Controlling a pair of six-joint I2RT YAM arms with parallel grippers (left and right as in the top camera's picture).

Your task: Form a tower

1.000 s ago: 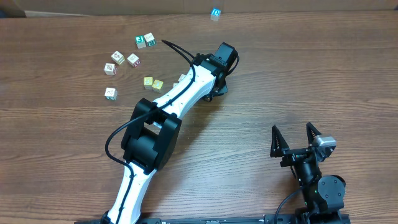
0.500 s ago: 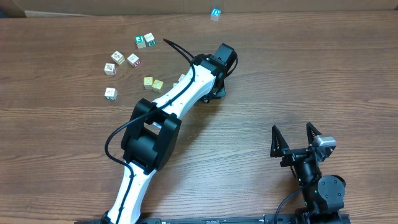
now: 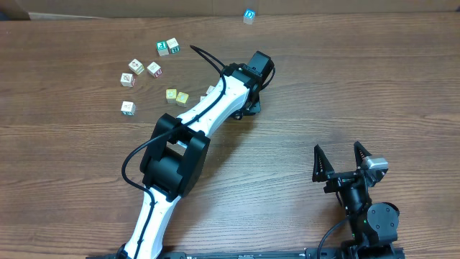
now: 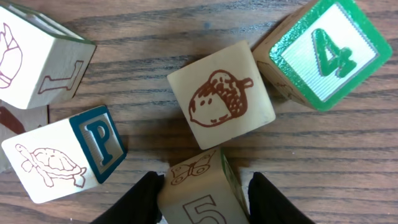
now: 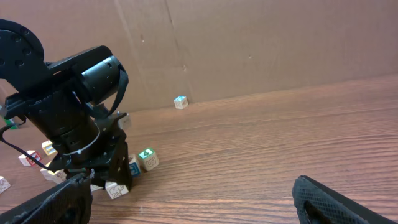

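Observation:
The butterfly cube (image 4: 196, 172) is crooked between my left gripper's fingers. Next, I open the gripper, turn it square to the cube's sides (image 4: 232, 182) and close it before I lift.
A single cube (image 3: 249, 15) stands at the table's far edge, small and cream with blue print on top; it also shows in the right wrist view (image 5: 180, 102). My left gripper (image 4: 205, 200) is down among a cluster of loose cubes, shut on a cream cube (image 4: 200, 194) printed with a 5 and a butterfly. Just beyond that cube lie an acorn cube (image 4: 221, 96), a green 4 cube (image 4: 323, 53) and a blue P cube (image 4: 62, 155). In the overhead view the left wrist (image 3: 248, 79) hides that grip. My right gripper (image 3: 341, 160) is open and holds nothing, near the table's front right.
Several loose cubes (image 3: 136, 67) lie scattered at the back left, with two yellow cubes (image 3: 177, 96) close to the left arm. The left arm (image 3: 194, 122) stretches diagonally across the table's middle. A cardboard wall (image 5: 249, 43) stands behind the table.

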